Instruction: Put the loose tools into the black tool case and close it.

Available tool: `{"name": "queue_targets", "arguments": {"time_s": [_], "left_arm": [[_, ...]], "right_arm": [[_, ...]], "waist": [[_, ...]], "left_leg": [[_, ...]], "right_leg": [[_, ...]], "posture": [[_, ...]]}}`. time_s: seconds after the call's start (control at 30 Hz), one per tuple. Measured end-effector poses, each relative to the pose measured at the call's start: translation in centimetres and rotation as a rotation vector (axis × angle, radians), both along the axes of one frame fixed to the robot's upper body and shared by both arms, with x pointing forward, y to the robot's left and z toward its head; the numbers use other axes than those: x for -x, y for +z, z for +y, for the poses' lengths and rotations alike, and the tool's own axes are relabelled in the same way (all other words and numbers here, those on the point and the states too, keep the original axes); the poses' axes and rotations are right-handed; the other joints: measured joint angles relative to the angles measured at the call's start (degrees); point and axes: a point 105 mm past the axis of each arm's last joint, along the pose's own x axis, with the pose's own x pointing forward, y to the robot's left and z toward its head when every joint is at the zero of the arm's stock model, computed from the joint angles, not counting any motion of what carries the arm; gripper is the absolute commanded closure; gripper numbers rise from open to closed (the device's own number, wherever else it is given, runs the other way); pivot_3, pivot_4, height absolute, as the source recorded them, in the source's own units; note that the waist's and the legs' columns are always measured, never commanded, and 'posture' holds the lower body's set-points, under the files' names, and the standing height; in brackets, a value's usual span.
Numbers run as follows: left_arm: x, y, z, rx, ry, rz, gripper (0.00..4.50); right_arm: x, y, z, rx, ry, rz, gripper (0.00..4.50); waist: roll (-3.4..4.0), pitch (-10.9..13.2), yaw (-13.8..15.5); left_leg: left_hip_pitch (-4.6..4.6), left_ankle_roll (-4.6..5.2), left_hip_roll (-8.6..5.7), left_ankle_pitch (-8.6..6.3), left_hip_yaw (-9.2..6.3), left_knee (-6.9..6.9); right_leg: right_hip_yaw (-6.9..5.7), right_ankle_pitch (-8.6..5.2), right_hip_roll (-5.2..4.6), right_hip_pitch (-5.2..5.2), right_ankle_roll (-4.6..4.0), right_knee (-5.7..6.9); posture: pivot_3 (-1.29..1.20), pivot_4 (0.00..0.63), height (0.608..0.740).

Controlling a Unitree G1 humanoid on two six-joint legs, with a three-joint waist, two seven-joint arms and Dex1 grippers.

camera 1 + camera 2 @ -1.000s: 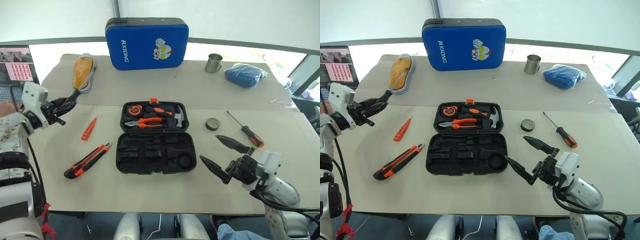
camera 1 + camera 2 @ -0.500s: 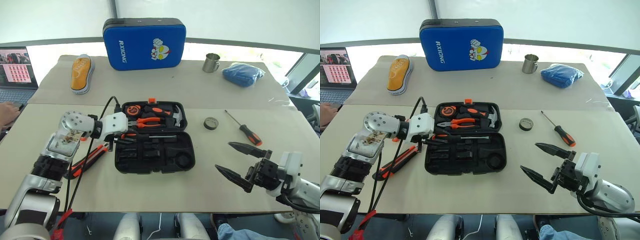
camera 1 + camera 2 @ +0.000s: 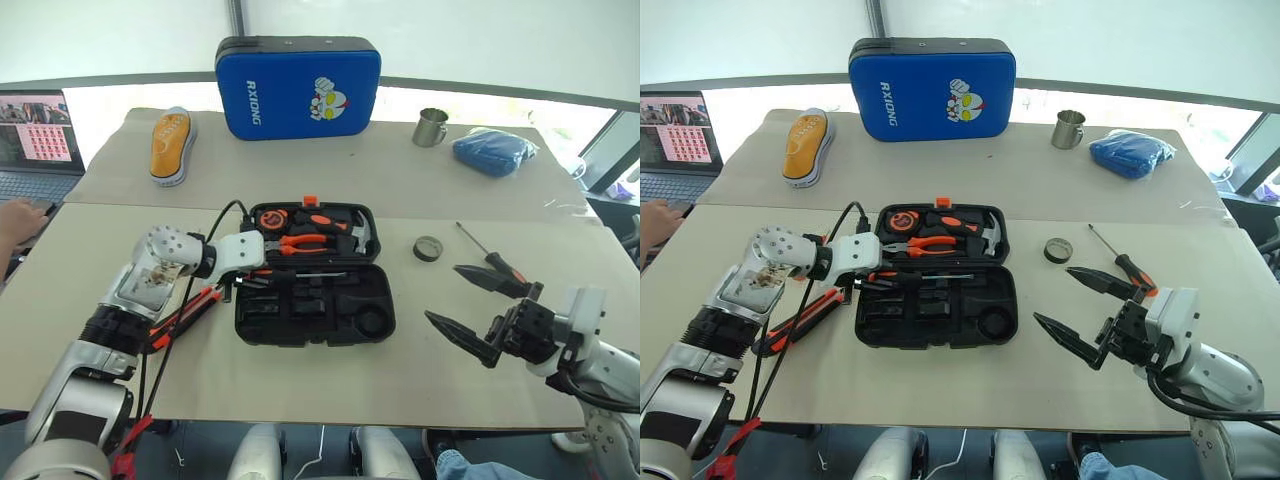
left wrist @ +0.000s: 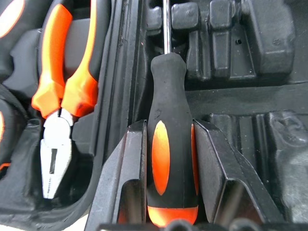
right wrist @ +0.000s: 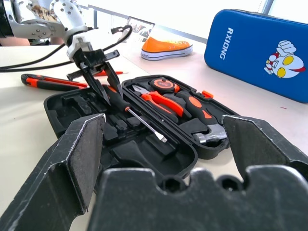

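Next, my left gripper lets go of the handle (image 4: 171,144), closes above it and pushes it down, because the black-and-orange screwdriver's handle (image 4: 169,103) is sitting too shallow in the black tool case.
The black tool case (image 3: 312,312) lies open in the middle of the table, with pliers (image 4: 58,91), a hammer and a tape measure in its lid. My left gripper (image 3: 250,277) is shut on a black-and-orange screwdriver (image 4: 168,144), held low over the case's left side near the hinge, its shaft (image 3: 940,275) pointing right. My right gripper (image 3: 442,292) hangs open and empty to the right of the case. Another screwdriver (image 3: 478,246) and the tape roll (image 3: 428,248) lie on the table just beyond it. The utility knife (image 3: 178,312) lies left of the case, partly under my left arm.
A blue RXIONG case (image 3: 298,87) stands at the back, with an orange shoe (image 3: 172,145) to its left. A steel mug (image 3: 430,127) and a blue cloth (image 3: 493,150) sit at the back right. A laptop (image 3: 35,145) and a person's hand (image 3: 15,215) are at the left edge.
My left gripper swung from the far left of the table rightward and down to the case's left side, carrying the screwdriver. The right gripper stayed open in about the same place.
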Motion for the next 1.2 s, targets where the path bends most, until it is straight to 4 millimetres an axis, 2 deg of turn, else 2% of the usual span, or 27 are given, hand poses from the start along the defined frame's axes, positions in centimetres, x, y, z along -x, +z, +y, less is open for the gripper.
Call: {"name": "queue_targets", "arguments": {"time_s": [0.03,0.1,0.13,0.27,0.33,0.5,0.53,0.6,0.63,0.8,0.97,1.2], "left_arm": [[0.0,0.0,0.0,0.001,0.002,0.004,3.56],[0.0,-0.1,0.0,-0.003,0.010,0.011,2.56],[-0.1,-0.2,0.0,-0.004,0.013,0.009,2.42],[0.0,0.1,-1.1,0.029,-0.016,-0.013,1.07],[0.0,0.6,-1.7,0.107,-0.022,-0.025,1.07],[0.0,4.1,-1.8,0.315,-0.018,-0.076,1.07],[0.0,4.3,-1.8,0.343,-0.012,-0.071,1.59],[-0.3,4.2,-1.9,0.389,0.019,-0.056,2.06],[-0.4,3.9,-1.9,0.408,0.032,-0.041,2.52],[-0.4,0.7,-2.0,0.429,0.070,0.057,4.38],[-0.6,-0.6,-2.1,0.378,0.074,0.038,4.48],[-0.5,-1.1,-2.5,0.311,0.027,-0.023,4.48]], "right_arm": [[0.0,0.0,0.0,0.000,0.000,0.001,0.00],[0.0,0.0,0.0,0.000,0.001,0.002,0.00],[0.0,0.0,0.1,0.000,0.002,0.003,0.00],[0.2,0.1,0.3,0.001,0.011,0.007,0.00],[0.4,0.0,0.6,-0.011,0.026,0.029,0.00],[0.8,-0.3,1.0,-0.029,0.042,0.073,0.00],[0.9,-0.4,1.0,-0.029,0.040,0.081,0.00],[0.9,-0.6,1.0,-0.032,0.035,0.094,0.00],[0.9,-0.7,1.0,-0.036,0.033,0.094,0.00],[0.7,-0.5,0.9,-0.049,0.013,0.086,0.00],[0.4,-0.4,0.7,-0.054,-0.003,0.079,0.00],[0.5,-0.6,0.7,-0.068,-0.014,0.083,0.00]], "waist": [[0.00,0.0,0.0],[0.00,0.0,0.0],[0.00,0.0,0.1],[0.04,0.0,0.3],[0.04,0.0,0.3],[0.05,0.0,0.1],[0.05,0.0,0.1],[0.05,0.0,0.1],[0.05,0.0,0.1],[0.05,0.0,0.1],[0.05,0.0,0.1],[0.09,-0.1,0.2]], "left_leg": [[0.00,0.00,0.00,0.00,0.00,0.00],[0.00,0.00,0.00,0.00,0.00,0.00],[0.00,0.00,0.00,0.00,0.00,0.00],[0.01,0.00,-0.01,0.01,-0.03,0.04],[-0.05,0.00,0.00,0.01,-0.07,0.08],[-0.08,0.05,0.00,-0.02,-0.30,0.10],[-0.08,0.05,0.00,-0.02,-0.32,0.10],[-0.07,0.05,-0.02,-0.02,-0.32,0.11],[-0.07,0.05,-0.02,-0.02,-0.32,0.11],[-0.10,0.04,-0.03,-0.01,-0.29,0.12],[-0.09,0.04,-0.04,-0.02,-0.28,0.12],[0.00,0.05,-0.06,-0.02,-0.27,0.11]], "right_leg": [[0.00,0.00,0.00,0.00,0.00,0.00],[0.00,0.00,0.00,0.00,0.00,0.00],[0.00,0.00,0.00,0.00,0.00,0.00],[-0.01,0.00,-0.01,0.03,0.01,0.03],[-0.04,0.01,-0.01,0.01,0.01,0.04],[-0.02,0.01,-0.01,-0.01,0.01,0.03],[-0.03,0.01,0.00,-0.01,0.01,0.03],[-0.03,0.01,0.00,0.01,0.02,0.03],[-0.03,0.02,0.00,0.01,0.02,0.03],[-0.04,0.02,0.01,-0.01,0.02,0.02],[-0.04,0.02,0.00,0.00,0.02,0.02],[-0.04,0.02,-0.03,0.12,0.03,0.00]], "posture": [[0.00,0.150,0.740],[0.00,0.150,0.740],[0.00,0.150,0.740],[0.00,0.150,0.740],[0.00,0.150,0.740],[0.00,0.150,0.740],[0.00,0.150,0.740],[0.00,0.150,0.740],[0.00,0.150,0.740],[0.00,0.150,0.740],[0.00,0.150,0.740],[0.00,0.150,0.740]]}}
